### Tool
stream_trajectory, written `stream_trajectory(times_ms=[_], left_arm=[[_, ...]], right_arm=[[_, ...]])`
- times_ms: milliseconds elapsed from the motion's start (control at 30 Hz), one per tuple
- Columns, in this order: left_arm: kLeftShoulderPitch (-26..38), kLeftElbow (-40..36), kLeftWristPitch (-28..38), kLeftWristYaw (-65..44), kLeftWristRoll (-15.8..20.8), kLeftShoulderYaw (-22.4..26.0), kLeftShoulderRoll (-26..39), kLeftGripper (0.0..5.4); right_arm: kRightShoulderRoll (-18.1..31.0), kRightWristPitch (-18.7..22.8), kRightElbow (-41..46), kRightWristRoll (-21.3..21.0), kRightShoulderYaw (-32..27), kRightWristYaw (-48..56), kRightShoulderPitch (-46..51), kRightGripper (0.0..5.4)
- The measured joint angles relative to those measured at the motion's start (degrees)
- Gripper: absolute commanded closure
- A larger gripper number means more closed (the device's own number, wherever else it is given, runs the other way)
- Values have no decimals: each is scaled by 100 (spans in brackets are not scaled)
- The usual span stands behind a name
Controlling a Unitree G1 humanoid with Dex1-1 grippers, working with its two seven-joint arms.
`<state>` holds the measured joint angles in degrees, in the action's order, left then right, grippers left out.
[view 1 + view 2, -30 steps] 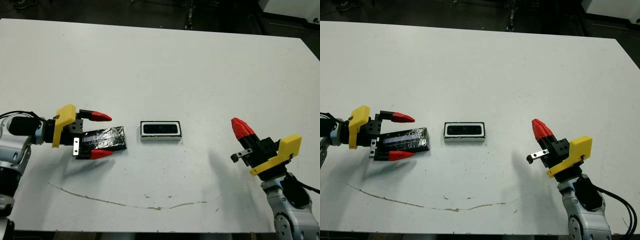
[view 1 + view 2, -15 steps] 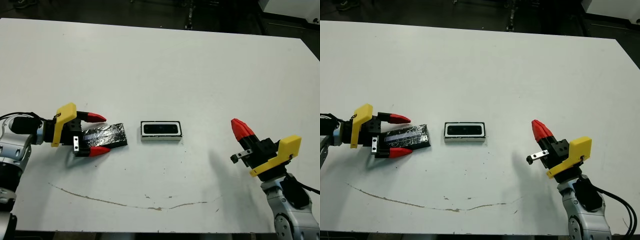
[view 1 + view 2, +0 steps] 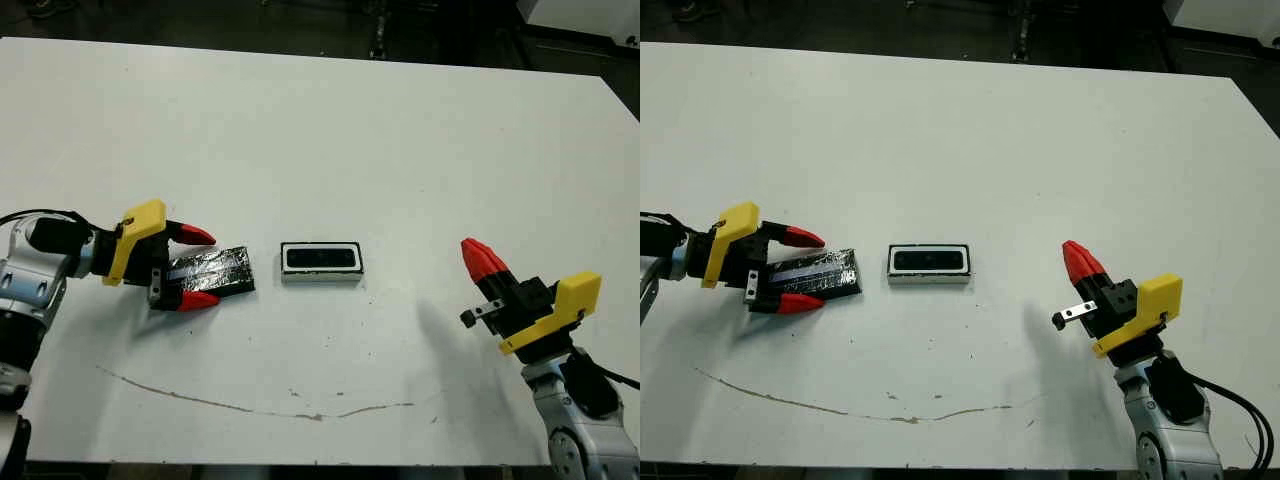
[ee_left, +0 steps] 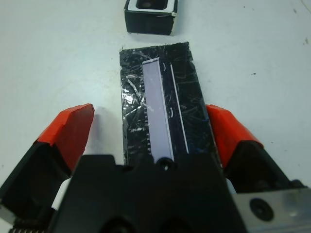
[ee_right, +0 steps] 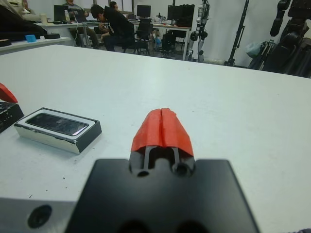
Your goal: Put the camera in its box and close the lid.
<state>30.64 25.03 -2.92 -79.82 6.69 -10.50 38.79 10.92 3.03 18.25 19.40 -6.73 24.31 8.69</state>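
The lid [image 3: 212, 270] shows a deep dark side [image 3: 237, 289] along its near edge, so the lid will slide over the box's sides when I lower it.
The lid [image 3: 214, 271], a flat black panel with crinkly silvery patches, lies on the white table at the left. My left gripper [image 3: 205, 267] is open and straddles it. In the left wrist view one fingertip [image 4: 221, 121] touches the lid's [image 4: 165, 97] long edge, and the other stands a gap away. The box [image 3: 321, 264], black-walled with white lining, sits at the table's middle. The camera [image 5: 57, 124] lies inside it, glossy face up. My right gripper [image 3: 478, 256] hovers shut and empty, well to the right of the box.
A thin brownish scuff line [image 3: 250, 405] runs along the table's near part. Beyond the far edge, the right wrist view shows people seated at desks [image 5: 109, 24] and dark equipment stands [image 5: 291, 34].
My left gripper's fingers have narrowed around the lid, and the lid has shifted slightly under them. The right arm has stayed still.
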Motion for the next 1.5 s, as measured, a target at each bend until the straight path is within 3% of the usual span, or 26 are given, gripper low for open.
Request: stream_trajectory(times_ms=[500, 1033, 1300, 1500], left_arm=[[-257, -925, -837, 518, -93, -100, 48, 223], [-214, -951, -961, 780, -45, -135, 54, 224], [-237, -1016, -1546, 1201, 340, 160, -170, 224], [159, -941, -1677, 1095, 462, 138, -310, 224]], right_arm=[[0, -50, -87, 8, 5, 68, -9, 540], [0, -49, -71, 7, 18, 65, -10, 540], [0, -49, -68, 4, 34, 41, -13, 540], [0, -47, -67, 5, 62, 26, -10, 540]])
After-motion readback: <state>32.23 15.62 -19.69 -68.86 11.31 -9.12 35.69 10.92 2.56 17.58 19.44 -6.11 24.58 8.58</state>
